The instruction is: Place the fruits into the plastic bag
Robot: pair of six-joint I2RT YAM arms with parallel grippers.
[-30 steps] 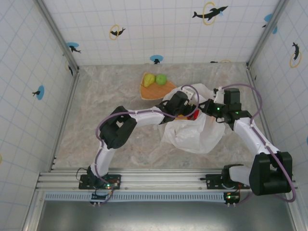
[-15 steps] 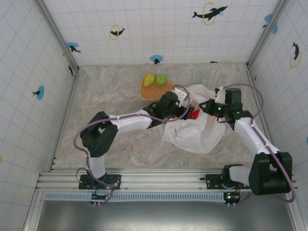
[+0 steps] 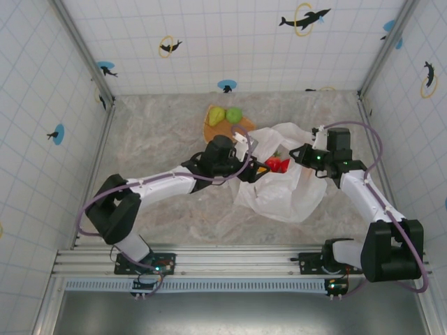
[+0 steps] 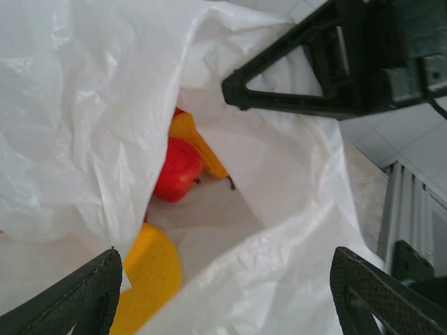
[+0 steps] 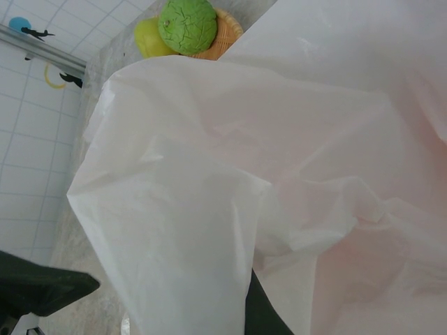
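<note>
My left gripper is empty and the yellow-green fruit lies uncovered at the tan plate's edge [image 3: 207, 125], so it should keep on to the plate and close around that fruit [image 3: 216, 115].
The plastic bag [image 3: 279, 192] lies crumpled right of centre, its mouth facing left. Inside it I see a red fruit [image 4: 177, 169], an orange one [image 4: 190, 132] and a yellow one [image 4: 148, 273]; the red fruit [image 3: 276, 165] also shows from above. My left gripper [image 3: 251, 169] hovers open at the bag's mouth, nothing between its fingers [image 4: 80, 300]. My right gripper [image 3: 299, 153] is shut on the bag's upper rim, holding the film [image 5: 209, 174] up. Two green fruits [image 3: 217, 115] [image 3: 234, 114] rest on the tan plate [image 3: 220, 132] behind.
In the right wrist view the dark green fruit [image 5: 187, 24] and the yellow-green one [image 5: 148, 38] sit on the plate [image 5: 229, 31] beyond the bag. Tiled walls enclose the marble tabletop [image 3: 154, 146], which stretches to the left.
My left arm has drawn back leftward out of the bag's mouth, staying open. The red fruit now shows inside the bag. The right arm has held still.
</note>
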